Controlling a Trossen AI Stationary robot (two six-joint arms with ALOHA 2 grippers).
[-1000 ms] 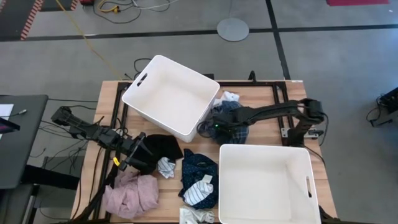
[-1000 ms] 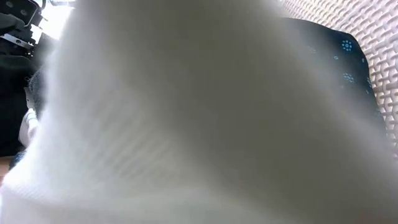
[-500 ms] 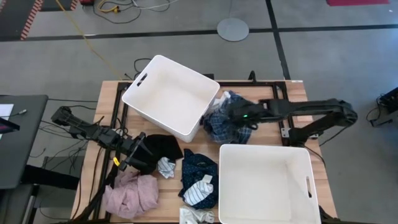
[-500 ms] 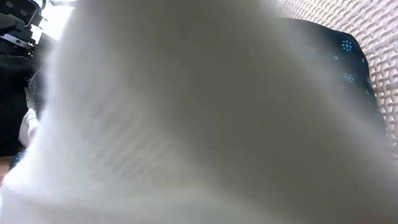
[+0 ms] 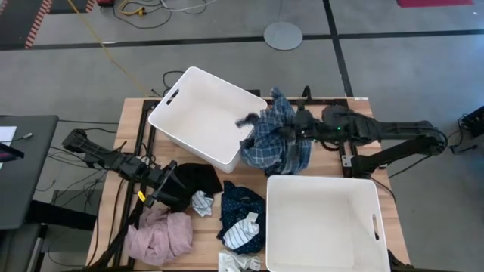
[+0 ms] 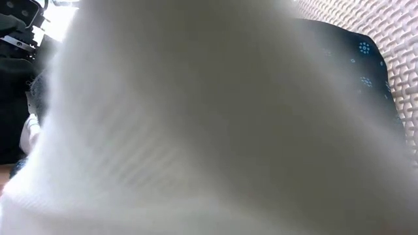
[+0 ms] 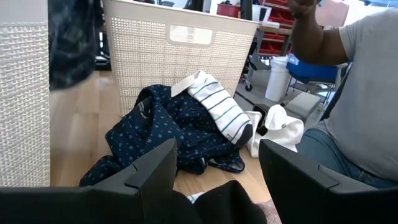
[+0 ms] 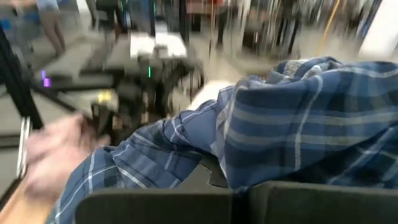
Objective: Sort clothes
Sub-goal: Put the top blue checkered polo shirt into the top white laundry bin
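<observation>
The plaid shirt hangs bunched [image 5: 274,140] from my right gripper. I should keep it up while my left gripper moves away from the black garment and reaches for the shirt's loose end.
My right gripper [image 5: 296,130] is shut on the blue plaid shirt [image 5: 274,142], raised between the two white bins; the shirt fills the right wrist view [image 8: 298,124]. My left gripper [image 5: 168,189] is open at the black garment [image 5: 198,178] on the table's left; in the left wrist view [image 7: 217,180] black cloth [image 7: 230,205] lies between its fingers. The navy dotted garment [image 5: 240,202] with a striped sock [image 7: 217,106] on it, a white sock [image 5: 202,202] and the pink garment [image 5: 159,236] lie on the table. My right gripper holds the plaid shirt by a bunched fold [image 8: 249,168] between its two fingers; how many layers, I cannot tell. The fingers come level from the table's right side. The shirt hangs below and spreads toward the far-left bin. I cannot tell whether my left gripper touches the black garment.
One white bin [image 5: 204,113] stands tilted at the far left, the other [image 5: 321,219] at the near right. More socks [image 5: 238,262] lie at the near edge. White cloth [image 6: 196,130] covers the low view. A person [image 7: 367,93] sits at the table's near side.
My right gripper has risen from the table and drawn back toward the right and far edge, staying shut on the plaid shirt. The shirt has been lifted from a heap beside the far-left bin and now hangs spread out, one part swinging over that bin's rim.
</observation>
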